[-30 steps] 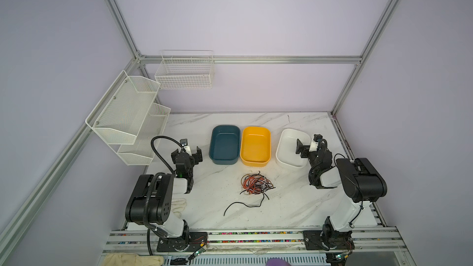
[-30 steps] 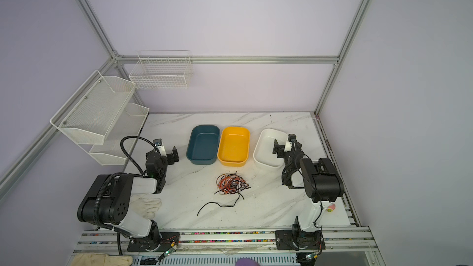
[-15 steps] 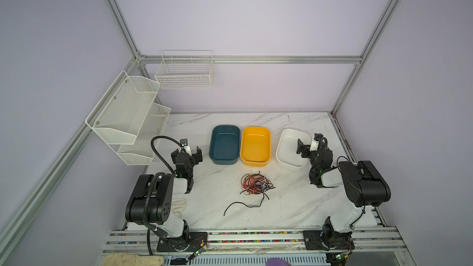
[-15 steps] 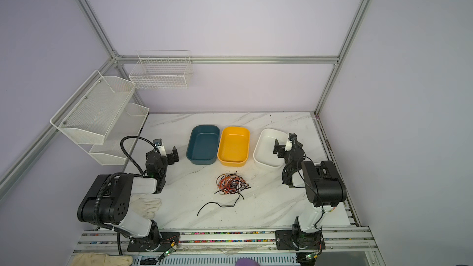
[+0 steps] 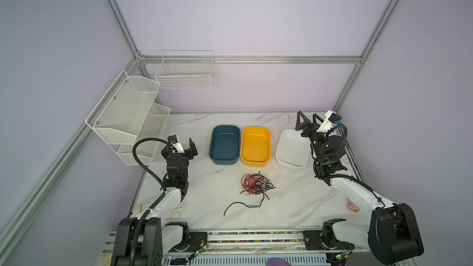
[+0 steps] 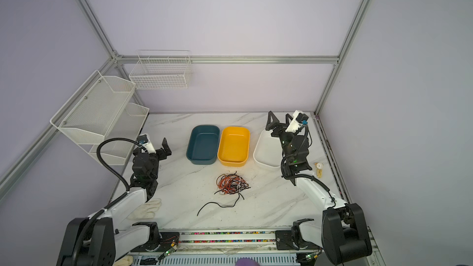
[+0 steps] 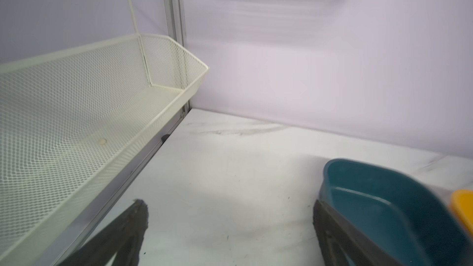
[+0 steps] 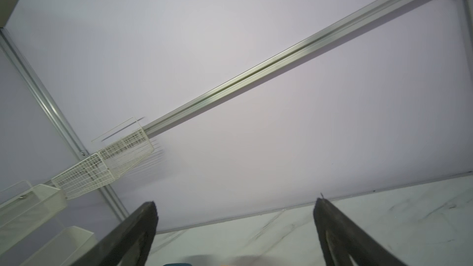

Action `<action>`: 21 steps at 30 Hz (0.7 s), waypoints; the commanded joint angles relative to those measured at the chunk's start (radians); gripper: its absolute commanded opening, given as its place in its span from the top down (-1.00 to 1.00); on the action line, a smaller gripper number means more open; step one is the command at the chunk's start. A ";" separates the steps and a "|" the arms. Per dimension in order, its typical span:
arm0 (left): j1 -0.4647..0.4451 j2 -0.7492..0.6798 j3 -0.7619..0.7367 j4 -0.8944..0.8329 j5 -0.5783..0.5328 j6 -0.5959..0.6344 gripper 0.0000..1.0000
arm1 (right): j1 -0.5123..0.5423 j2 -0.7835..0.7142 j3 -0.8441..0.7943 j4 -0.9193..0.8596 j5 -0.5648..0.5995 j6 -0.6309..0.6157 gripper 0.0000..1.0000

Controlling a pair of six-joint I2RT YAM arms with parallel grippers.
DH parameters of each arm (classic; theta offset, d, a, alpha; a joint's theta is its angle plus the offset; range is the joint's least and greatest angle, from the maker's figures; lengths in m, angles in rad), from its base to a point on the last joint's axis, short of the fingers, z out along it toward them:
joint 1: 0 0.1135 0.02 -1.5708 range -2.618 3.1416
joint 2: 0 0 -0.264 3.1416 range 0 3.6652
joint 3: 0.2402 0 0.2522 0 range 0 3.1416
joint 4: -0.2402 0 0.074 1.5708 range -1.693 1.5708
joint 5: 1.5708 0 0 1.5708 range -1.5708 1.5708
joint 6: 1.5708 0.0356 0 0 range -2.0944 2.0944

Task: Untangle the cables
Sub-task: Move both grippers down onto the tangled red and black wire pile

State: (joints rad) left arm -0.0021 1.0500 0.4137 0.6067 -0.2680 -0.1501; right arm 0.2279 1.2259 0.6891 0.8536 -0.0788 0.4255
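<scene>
The tangle is clear of the bins (image 5: 254, 183). My open right gripper keeps going to the tangle's edge (image 5: 269, 185) nearest the white bin and closes on strands there.
The cables (image 5: 256, 184) (image 6: 231, 184) lie as one tangle of thin black, red-orange and white wires on the marble table, in front of the yellow bin. One black strand (image 5: 240, 204) trails out toward the front left. My left gripper (image 5: 179, 148) (image 6: 153, 149) (image 7: 228, 204) stands open at the left, well away from the tangle, with nothing between its fingers. Raised above the far side of the white bin, my right gripper (image 5: 307, 116) (image 6: 279, 115) (image 8: 235, 203) is open and empty, pointing at the back wall. Neither wrist view shows the cables.
Three empty bins stand in a row behind the tangle: teal (image 5: 224, 144), yellow (image 5: 255, 147), white (image 5: 291, 149). A mesh shelf (image 5: 128, 113) lines the left wall and a wire basket (image 5: 185, 72) hangs on the back wall. A white glove (image 6: 147, 208) lies under the left arm.
My right arm has unfolded, lifting its gripper up and toward the back wall. The left arm has risen too, and the cables have not moved.
</scene>
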 commanded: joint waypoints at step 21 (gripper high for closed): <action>-0.082 -0.251 0.250 -0.838 0.426 -0.574 -1.00 | 0.459 -0.253 -0.129 -0.954 0.099 0.083 -0.66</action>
State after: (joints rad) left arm -0.0360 0.8047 0.5648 -0.1425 0.0982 -0.7212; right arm 0.6609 1.0435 0.5747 0.0505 -0.0418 0.4625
